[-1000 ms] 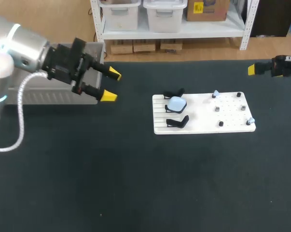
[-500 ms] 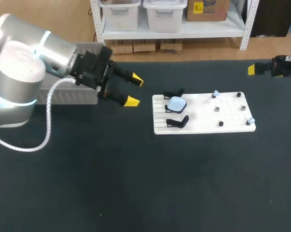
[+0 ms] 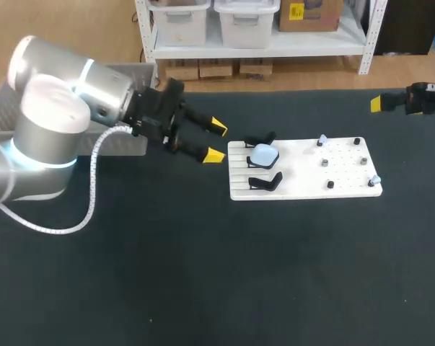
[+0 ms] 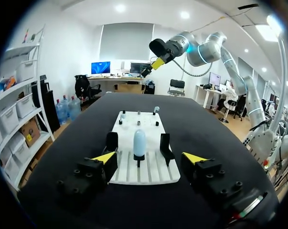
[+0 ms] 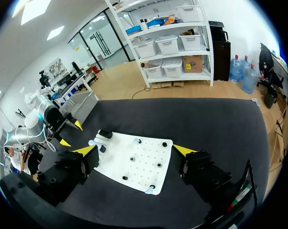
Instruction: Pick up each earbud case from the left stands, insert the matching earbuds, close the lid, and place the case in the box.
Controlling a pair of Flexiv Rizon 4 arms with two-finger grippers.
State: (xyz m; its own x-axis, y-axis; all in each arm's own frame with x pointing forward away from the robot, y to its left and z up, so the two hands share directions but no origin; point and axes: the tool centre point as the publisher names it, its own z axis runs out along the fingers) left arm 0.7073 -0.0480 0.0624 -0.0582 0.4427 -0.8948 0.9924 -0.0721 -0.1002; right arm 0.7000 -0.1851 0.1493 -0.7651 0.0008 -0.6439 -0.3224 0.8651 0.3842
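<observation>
The closed earbud case (image 3: 263,155) will be empty inside when I flip its lid open, because the pale blue earbuds (image 3: 375,180) stand out on pegs.
A pale blue earbud case (image 3: 263,153) sits on the middle stand at the left end of a white board (image 3: 304,189), between two empty black stands (image 3: 266,182). Small earbuds (image 3: 322,138) stand on pegs at the board's right part. My left gripper (image 3: 216,140) hovers just left of the board, open, with nothing between its fingers. In the left wrist view the case (image 4: 139,142) lies straight ahead of that gripper (image 4: 149,157). My right gripper (image 5: 134,150) hangs open high off the table's far right, to the right of the board (image 5: 134,167).
A grey box (image 3: 127,143) stands at the table's far left, partly hidden behind my left arm. Small black and grey pegs (image 3: 330,184) dot the board's right half. Dark tabletop (image 3: 217,274) stretches in front of the board.
My left arm has swung right from the box toward the board's left end, its fingers drawing slightly closer. The right arm has not moved.
</observation>
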